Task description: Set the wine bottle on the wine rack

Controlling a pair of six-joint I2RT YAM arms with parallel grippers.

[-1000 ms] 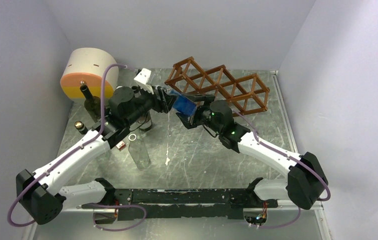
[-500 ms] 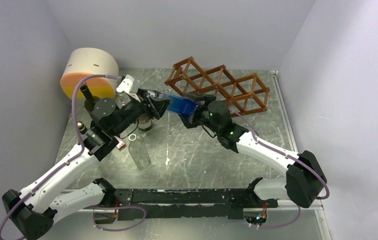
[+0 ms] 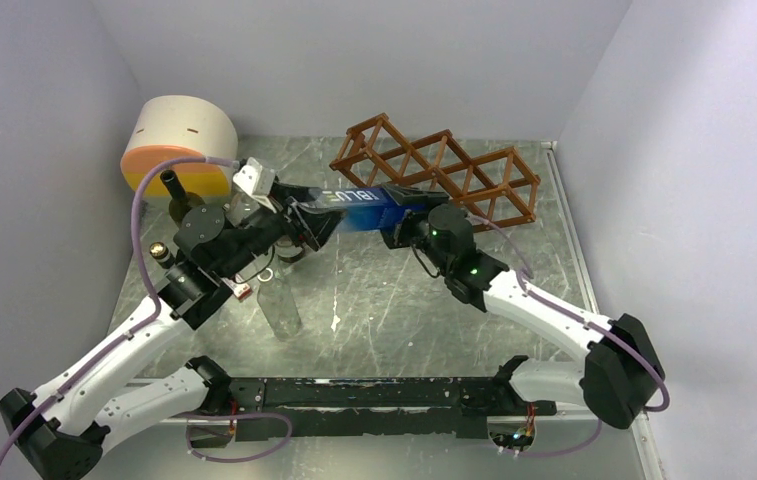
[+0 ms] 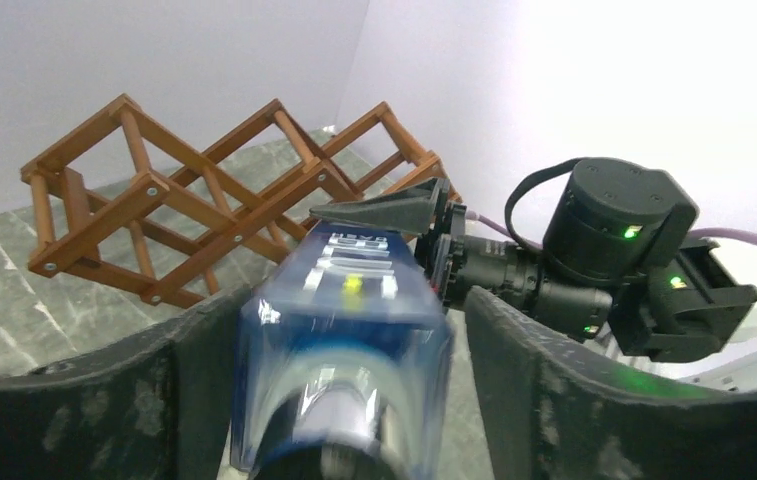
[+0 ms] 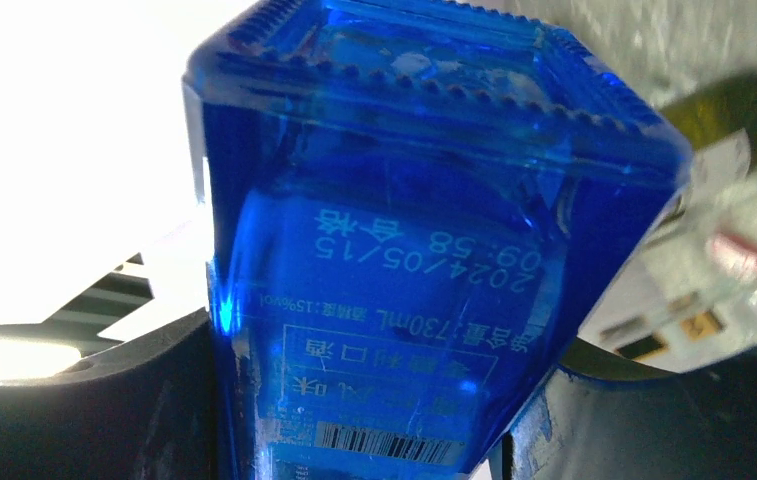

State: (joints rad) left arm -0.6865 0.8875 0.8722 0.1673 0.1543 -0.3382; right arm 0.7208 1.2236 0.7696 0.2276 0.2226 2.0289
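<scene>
The blue wine bottle (image 3: 362, 206) is hanging crosswise to the wine rack, so the robot's grippers should turn the bottle's base toward an opening (image 3: 387, 172) before the left gripper pushes the bottle in.
The blue square glass wine bottle (image 3: 364, 197) hangs level in the air, its base toward the reddish-brown lattice wine rack (image 3: 454, 165) at the back right. My right gripper (image 3: 406, 212) is shut on the bottle's lower body; its fingers press both sides in the right wrist view (image 5: 384, 345). My left gripper (image 3: 306, 218) is at the neck end with its fingers spread wider than the bottle (image 4: 344, 330), and a gap shows on the right side. The rack (image 4: 204, 190) stands just behind the bottle, apart from it.
A round cream and orange box (image 3: 176, 145) stands at the back left. A dark green bottle (image 3: 179, 200) stands in front of it, and a gold-capped bottle (image 3: 159, 252) is nearer. A clear glass bottle (image 3: 279, 305) stands on the table. Grey walls close in on three sides.
The bottle has swung from steeply tilted to level, its base nearer the rack. The right gripper moved right with it. The left arm drew back to the left.
</scene>
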